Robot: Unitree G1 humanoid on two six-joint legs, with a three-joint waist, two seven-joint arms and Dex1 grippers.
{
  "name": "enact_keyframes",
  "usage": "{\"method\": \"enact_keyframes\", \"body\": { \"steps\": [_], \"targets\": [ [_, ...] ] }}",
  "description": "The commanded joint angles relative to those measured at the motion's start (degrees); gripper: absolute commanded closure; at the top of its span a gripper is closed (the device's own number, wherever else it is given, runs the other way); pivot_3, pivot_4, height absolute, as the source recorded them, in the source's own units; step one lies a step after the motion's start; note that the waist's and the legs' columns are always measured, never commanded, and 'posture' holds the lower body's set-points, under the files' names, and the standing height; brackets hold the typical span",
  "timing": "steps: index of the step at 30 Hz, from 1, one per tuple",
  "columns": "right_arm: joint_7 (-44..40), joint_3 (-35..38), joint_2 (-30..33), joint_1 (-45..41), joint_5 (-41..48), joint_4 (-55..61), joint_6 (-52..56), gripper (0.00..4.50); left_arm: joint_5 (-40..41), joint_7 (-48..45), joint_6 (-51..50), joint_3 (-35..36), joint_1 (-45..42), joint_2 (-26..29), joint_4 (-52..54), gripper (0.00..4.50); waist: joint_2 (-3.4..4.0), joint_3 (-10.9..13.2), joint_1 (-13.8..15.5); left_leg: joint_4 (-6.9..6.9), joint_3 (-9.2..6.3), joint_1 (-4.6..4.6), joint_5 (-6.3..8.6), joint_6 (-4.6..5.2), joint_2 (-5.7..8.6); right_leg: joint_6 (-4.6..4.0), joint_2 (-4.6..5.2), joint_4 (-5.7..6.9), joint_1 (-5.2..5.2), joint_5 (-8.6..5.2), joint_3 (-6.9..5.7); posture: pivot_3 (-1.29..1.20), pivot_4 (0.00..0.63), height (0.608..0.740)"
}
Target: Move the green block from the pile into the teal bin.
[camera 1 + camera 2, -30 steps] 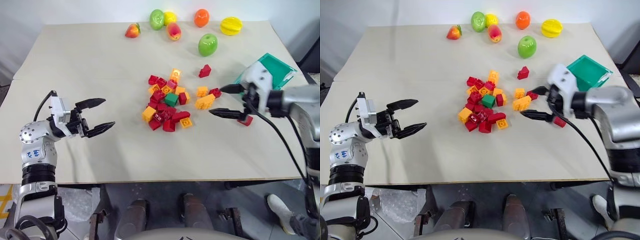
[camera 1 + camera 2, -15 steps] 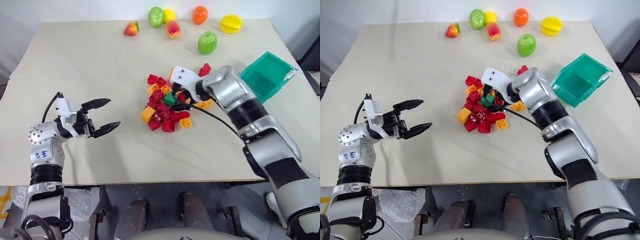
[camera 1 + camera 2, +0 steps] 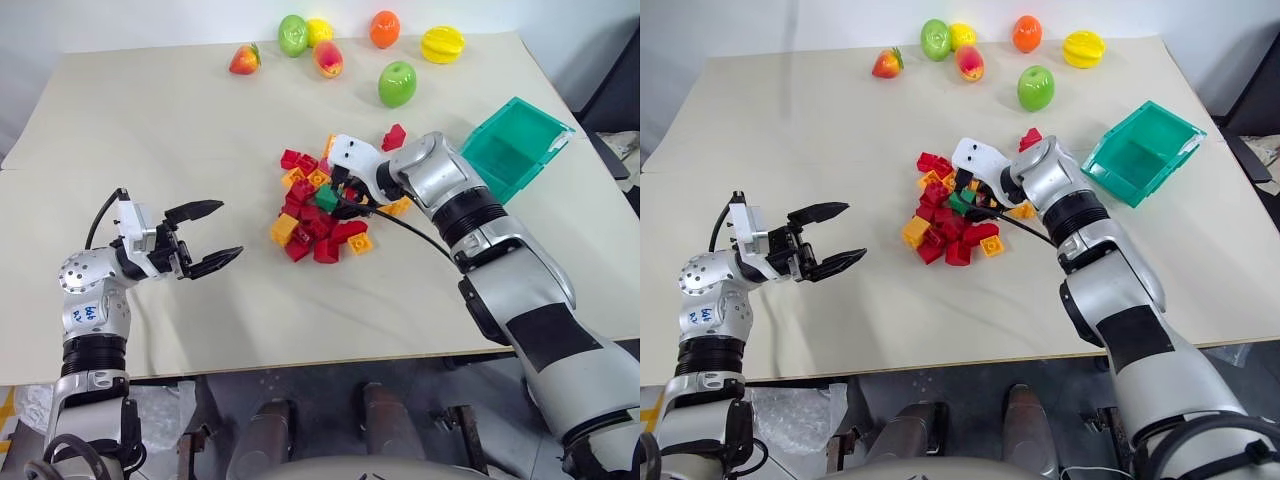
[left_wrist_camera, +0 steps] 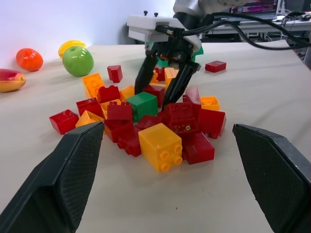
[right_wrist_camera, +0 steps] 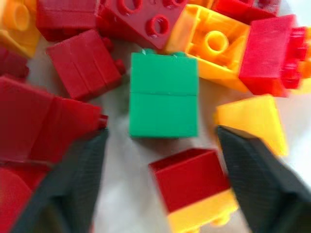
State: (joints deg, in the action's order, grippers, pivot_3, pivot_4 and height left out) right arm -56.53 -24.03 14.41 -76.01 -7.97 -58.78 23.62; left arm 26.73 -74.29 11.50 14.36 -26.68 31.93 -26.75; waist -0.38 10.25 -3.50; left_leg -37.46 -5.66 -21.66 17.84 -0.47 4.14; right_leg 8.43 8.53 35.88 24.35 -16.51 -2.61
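Note:
Bricks press in around the green block [image 5: 164, 97] and a red-and-yellow one [image 5: 194, 187] sits between the fingers of the robot's right gripper, so the robot should first pull the green block clear of the pile.
The green block [image 3: 324, 198] lies in the middle of the pile [image 3: 305, 228] of red, yellow and orange bricks at the table's centre. My right gripper [image 3: 336, 198] reaches down into the pile from the right. In the right wrist view the green block [image 5: 164, 94] sits between and just ahead of the two fingers, with gaps on both sides, so the gripper is open and holds nothing. The teal bin [image 3: 497, 160] stands tilted at the right, behind my right arm. Over bare table at the left, my left gripper [image 3: 230, 229] hovers open and empty, pointing at the pile.
Toy fruit lines the far edge: a strawberry [image 3: 243, 60], a green pear [image 3: 292, 35], a peach [image 3: 327, 58], an orange [image 3: 384, 28], a yellow fruit [image 3: 441, 44] and a green apple [image 3: 397, 83]. A lone red brick [image 3: 393, 137] lies behind the pile.
My right arm swung left from beside the teal bin to the pile and dropped its gripper around the green block, fingers narrowing. The left gripper moved a little right, towards the pile. The camera shifted a little.

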Motion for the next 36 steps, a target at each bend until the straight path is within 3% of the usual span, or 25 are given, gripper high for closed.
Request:
{"method": "enact_keyframes", "body": {
  "steps": [1, 3, 4, 11, 17, 24, 31, 36],
  "targets": [
    [0.0, 3.0, -0.9, -1.5, 0.8, 0.3, -0.6, 2.26, 0.6, 0.5, 0.7, -0.1, -0.3, -0.3, 2.0, 0.0, 0.0, 0.0, 0.0, 0.0, 0.0, 0.0, 0.0, 0.0, -0.01, 0.0, 0.0, 0.0, 0.0, 0.0, 0.0, 0.0, 0.15, 0.74],
    [0.9, 4.4, -1.2, -1.6, 1.1, 0.2, -0.4, 2.96, 0.5, 0.7, 0.7, -0.4, -0.6, -0.7, 2.0, 0.0, 0.0, 0.0, 0.0, -0.01, 0.0, 0.0, 0.0, 0.0, -0.01, 0.0, 0.0, 0.0, 0.0, 0.0, 0.01, 0.0, 0.15, 0.74],
    [1.3, 5.0, -1.3, -1.7, 1.2, 0.3, -0.3, 3.04, 0.4, 0.8, 0.7, -0.5, -0.7, -0.8, 2.1, 0.0, 0.0, 0.0, 0.1, -0.01, 0.0, 0.0, 0.0, 0.0, -0.01, 0.0, 0.0, 0.01, 0.0, 0.0, 0.01, 0.0, 0.15, 0.74],
    [-0.8, 8.3, 2.0, -0.1, 2.0, 7.8, 3.3, 3.04, 0.1, 1.8, 0.7, -1.8, -1.7, -1.8, 2.0, 0.0, 0.0, 0.0, 0.2, -0.05, 0.0, -0.03, 0.0, 0.0, 0.0, 0.0, 0.01, 0.03, 0.02, 0.0, 0.02, 0.0, 0.15, 0.74],
    [-2.8, 10.5, 8.6, 4.8, 3.4, 21.2, 8.5, 3.04, -0.2, 2.2, 0.2, -3.8, -3.7, -4.0, 1.4, 0.0, 0.0, 0.0, 0.5, -0.15, 0.0, -0.12, 0.0, 0.01, 0.03, 0.0, 0.03, 0.02, 0.05, 0.0, 0.02, 0.0, 0.15, 0.74],
    [-2.8, 6.8, 12.3, 15.0, 1.0, 27.7, 7.7, 3.04, -0.9, 1.8, 1.0, -5.2, -6.6, -6.1, -2.0, 0.0, 0.01, 0.0, 0.4, -0.51, -0.02, -0.43, 0.01, 0.01, 0.11, 0.02, 0.01, 0.11, 0.19, 0.02, -0.03, 0.0, 0.15, 0.74],
    [-2.9, 5.4, 11.6, 17.0, 0.9, 31.8, 9.8, 0.77, -1.0, 1.5, 1.4, -5.3, -7.1, -6.4, -2.9, 0.0, -0.02, -0.1, 0.6, -0.68, 0.0, -0.42, 0.01, 0.01, 0.12, 0.01, -0.02, 0.18, 0.17, 0.09, 0.0, 0.0, 0.15, 0.74],
    [-2.5, 4.4, 9.5, 13.6, 0.6, 27.0, 9.0, 0.77, -1.0, 1.7, 1.5, -5.1, -7.0, -6.3, -2.9, 0.0, -0.01, -0.1, 0.6, -0.69, -0.01, -0.44, 0.01, 0.01, 0.12, 0.02, -0.01, 0.18, 0.17, 0.11, 0.01, 0.0, 0.15, 0.74]
  ]
}}
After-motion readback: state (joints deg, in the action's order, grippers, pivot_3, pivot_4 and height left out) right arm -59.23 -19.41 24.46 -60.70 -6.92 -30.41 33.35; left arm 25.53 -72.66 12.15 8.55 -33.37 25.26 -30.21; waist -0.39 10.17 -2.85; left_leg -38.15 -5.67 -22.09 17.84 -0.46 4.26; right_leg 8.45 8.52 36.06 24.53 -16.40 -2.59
